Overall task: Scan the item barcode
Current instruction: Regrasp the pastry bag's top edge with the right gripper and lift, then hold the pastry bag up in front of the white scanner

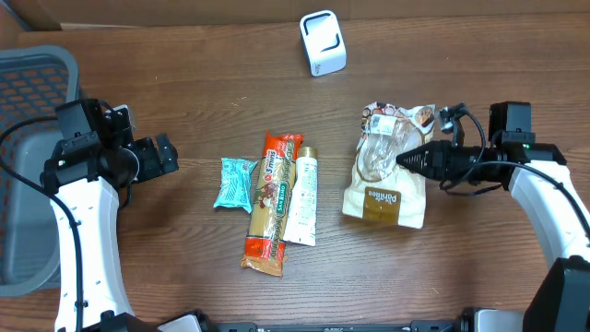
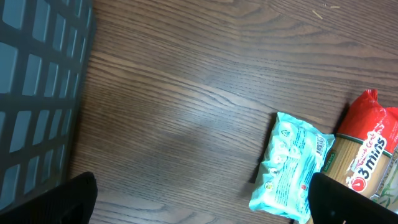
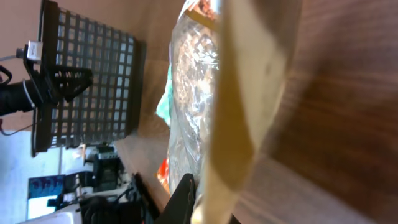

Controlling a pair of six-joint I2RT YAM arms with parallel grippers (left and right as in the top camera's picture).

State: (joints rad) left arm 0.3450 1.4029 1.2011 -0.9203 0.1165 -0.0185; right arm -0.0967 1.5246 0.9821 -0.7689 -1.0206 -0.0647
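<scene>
The snack bag's white label (image 1: 382, 125) points up, away from the scanner, so the robot's right gripper should move the bag over the white scanner (image 1: 323, 42) and turn the label's side of the bag down.
A tan-and-clear snack bag (image 1: 387, 175) is held up above the wooden table at the right. My right gripper (image 1: 408, 159) comes in from the right and is shut on the bag's edge. In the right wrist view the bag (image 3: 242, 93) fills the middle, pinched at my right gripper (image 3: 202, 208), with one dark finger (image 3: 180, 202) against it. A white scanner (image 1: 323, 42) stands at the back centre. My left gripper (image 1: 166, 152) hangs open at the left, holding nothing. It shows as my left gripper (image 2: 202, 205) over bare wood. I cannot make out a barcode.
A teal packet (image 1: 234, 183), a red pasta pack (image 1: 270, 205) and a white tube (image 1: 302, 197) lie side by side mid-table. The teal packet (image 2: 289, 168) sits by my left gripper's right finger. A grey basket (image 1: 28, 148) stands at the far left.
</scene>
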